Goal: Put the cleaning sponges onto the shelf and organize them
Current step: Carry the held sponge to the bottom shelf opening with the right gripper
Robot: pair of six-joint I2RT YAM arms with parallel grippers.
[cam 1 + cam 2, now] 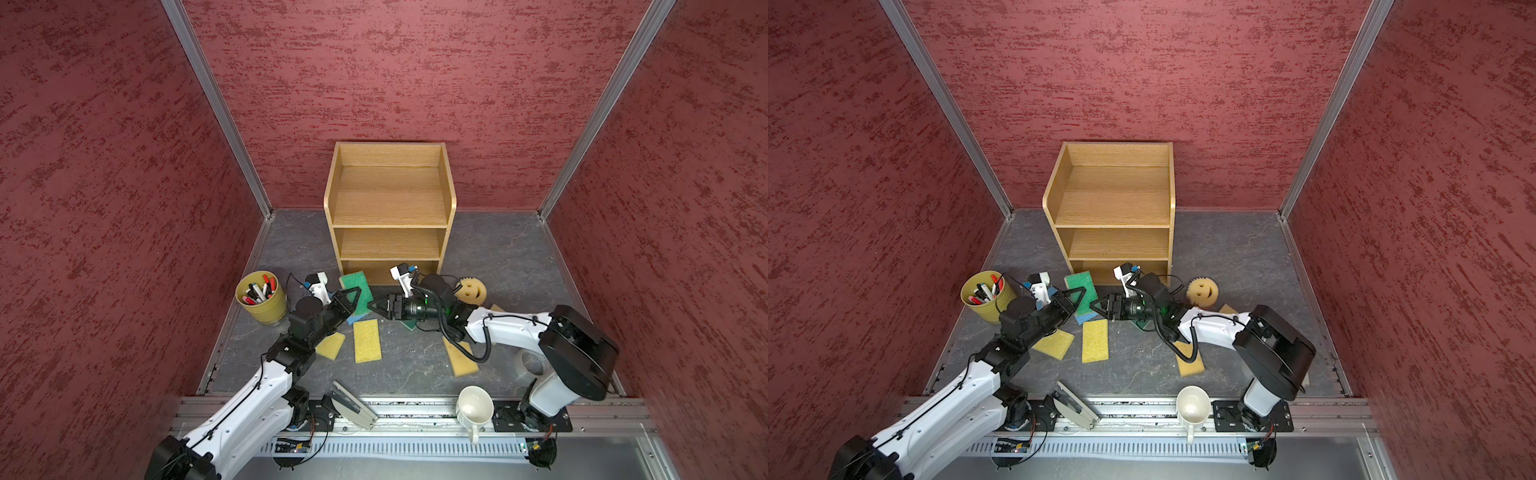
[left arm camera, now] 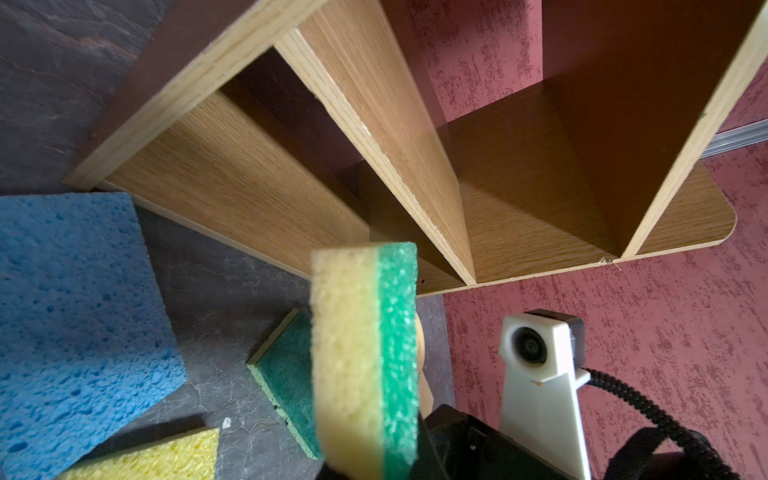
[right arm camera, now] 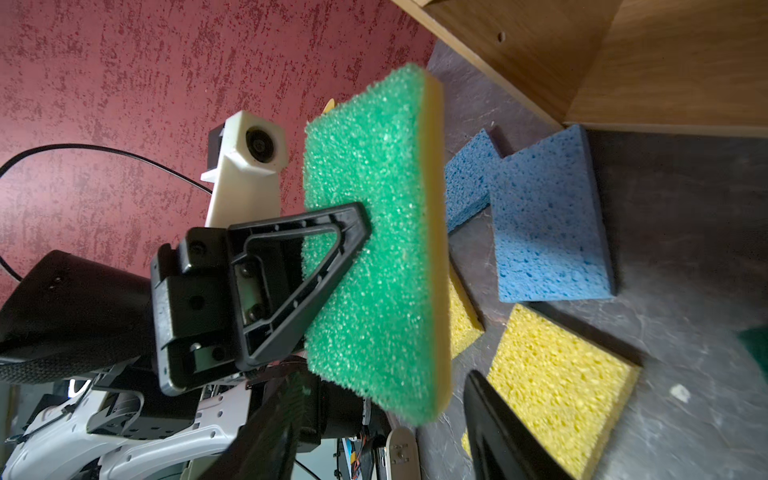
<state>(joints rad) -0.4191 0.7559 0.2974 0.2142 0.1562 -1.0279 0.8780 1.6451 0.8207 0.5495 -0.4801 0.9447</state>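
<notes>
My left gripper's finger lies across the sponge's green side (image 3: 388, 240), so next my right gripper takes the sponge's near end (image 3: 393, 396) and slides it into the bottom level of the shelf.
My left gripper (image 1: 352, 296) is shut on a green-and-yellow sponge (image 1: 356, 284), held on edge just in front of the shelf (image 1: 388, 195). One black finger (image 3: 332, 249) presses its green face (image 3: 374, 232). My right gripper (image 1: 371, 306) faces it, open, its fingers either side of the sponge's near end without touching. On the floor lie a second green sponge (image 2: 286, 374), two blue ones (image 3: 548, 216) (image 3: 465, 183), two yellow ones (image 1: 367, 340) (image 1: 330, 345), a tan one (image 1: 459, 359) and a round smiley sponge (image 1: 470, 289). All shelf tiers are bare.
A yellow cup of pens (image 1: 262, 297) stands left of the left arm. A white mug (image 1: 475, 407) and a grey metal piece (image 1: 353, 405) sit on the front rail. Red walls close in the back and both sides.
</notes>
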